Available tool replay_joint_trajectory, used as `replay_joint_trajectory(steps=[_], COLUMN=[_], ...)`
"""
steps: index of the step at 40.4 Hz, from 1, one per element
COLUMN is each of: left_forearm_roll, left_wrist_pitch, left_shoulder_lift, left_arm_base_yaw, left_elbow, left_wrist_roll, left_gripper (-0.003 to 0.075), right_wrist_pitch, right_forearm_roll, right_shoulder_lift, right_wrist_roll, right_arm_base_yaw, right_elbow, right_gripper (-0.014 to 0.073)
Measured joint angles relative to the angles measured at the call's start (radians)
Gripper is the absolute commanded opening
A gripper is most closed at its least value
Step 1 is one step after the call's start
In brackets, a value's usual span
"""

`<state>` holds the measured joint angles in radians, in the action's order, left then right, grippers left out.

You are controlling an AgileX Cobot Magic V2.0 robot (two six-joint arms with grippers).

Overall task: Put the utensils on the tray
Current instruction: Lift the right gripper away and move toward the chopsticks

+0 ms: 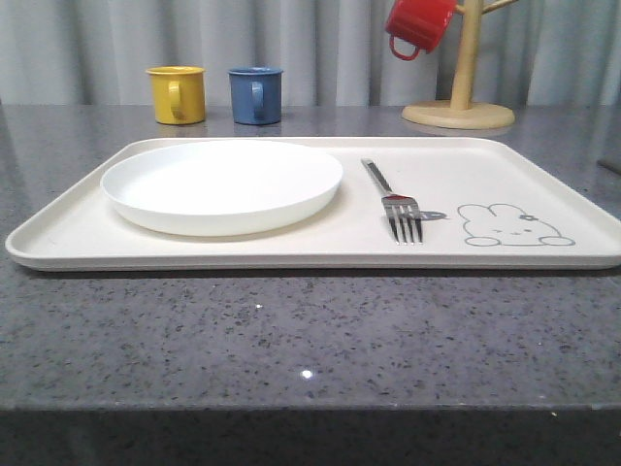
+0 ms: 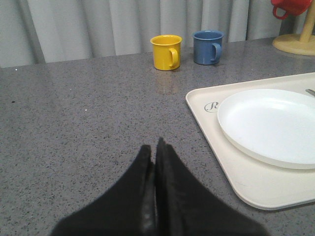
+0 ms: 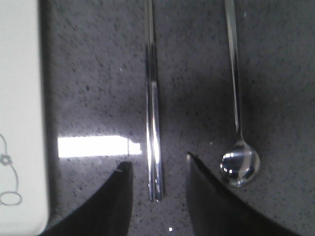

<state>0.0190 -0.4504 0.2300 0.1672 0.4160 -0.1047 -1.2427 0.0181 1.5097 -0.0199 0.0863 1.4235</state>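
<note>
I go on moving down before my right gripper's fingers close near the middle of the chopsticks, because the chopsticks (image 3: 152,103) lie close together between the fingers and clear of the spoon.
The cream tray (image 1: 543,267) lies across the grey counter in the front view, carrying the round white plate (image 1: 221,184) on its left half and the silver fork (image 1: 393,201) beside the rabbit drawing. In the right wrist view the pair of metal chopsticks (image 3: 153,118) and the metal spoon (image 3: 238,147) lie side by side on the counter off the tray's edge (image 3: 22,98). My right gripper (image 3: 157,164) is open, its two fingers straddling the chopsticks' near ends without touching them. My left gripper (image 2: 155,147) is shut and empty over bare counter, left of the tray (image 2: 231,162).
A yellow mug (image 1: 177,94) and a blue mug (image 1: 256,94) stand behind the tray. At the back right a wooden mug tree (image 1: 460,102) holds a red mug (image 1: 417,24). A bright light reflection (image 3: 96,146) lies on the counter beside the chopsticks.
</note>
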Motion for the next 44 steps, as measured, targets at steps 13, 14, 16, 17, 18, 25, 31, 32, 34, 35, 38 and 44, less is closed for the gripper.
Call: replay_joint_trajectory(steps=[13,14,16,17,18,25,31,32,34,35,38,44], left_forearm_roll=[0.0,0.0,0.0,0.0,0.0,0.0,0.0,0.0,0.0,0.0,0.0,0.0], left_wrist_pitch=[0.0,0.0,0.0,0.0,0.0,0.0,0.0,0.0,0.0,0.0,0.0,0.0], left_shoulder_lift=[0.0,0.0,0.0,0.0,0.0,0.0,0.0,0.0,0.0,0.0,0.0,0.0], left_arm_base_yaw=[0.0,0.0,0.0,0.0,0.0,0.0,0.0,0.0,0.0,0.0,0.0,0.0], left_elbow=[0.0,0.0,0.0,0.0,0.0,0.0,0.0,0.0,0.0,0.0,0.0,0.0], left_wrist_roll=[0.0,0.0,0.0,0.0,0.0,0.0,0.0,0.0,0.0,0.0,0.0,0.0], left_gripper=[-0.0018,-0.0018,-0.0018,-0.0018,-0.0018,-0.0018,-0.0018,-0.0018,-0.0018,-0.0018,-0.0018,-0.0018], right_wrist_pitch=[0.103,0.109,0.118,0.121,0.126,0.159,0.17,0.171,0.171,0.171,0.171,0.172], right_forearm_roll=[0.027,0.027,0.027,0.027,0.027,0.027,0.029,0.029,0.029,0.029,0.029,0.017], right_shoulder_lift=[0.031,0.039,0.056,0.061,0.07,0.124,0.151,0.157,0.16,0.16,0.16,0.162], right_wrist_roll=[0.025,0.025,0.027,0.027,0.027,0.028,0.029,0.029,0.029,0.029,0.029,0.02], right_arm_base_yaw=[0.016,0.016,0.016,0.016,0.016,0.016,0.016,0.016,0.016,0.016,0.016,0.016], right_elbow=[-0.15,-0.15,-0.152,-0.152,-0.154,-0.154,-0.154,-0.154,-0.154,-0.154,-0.154,-0.153], right_gripper=[0.03,0.03,0.03,0.03,0.03,0.03,0.0299,0.0295,0.0273,0.0251,0.0173,0.0])
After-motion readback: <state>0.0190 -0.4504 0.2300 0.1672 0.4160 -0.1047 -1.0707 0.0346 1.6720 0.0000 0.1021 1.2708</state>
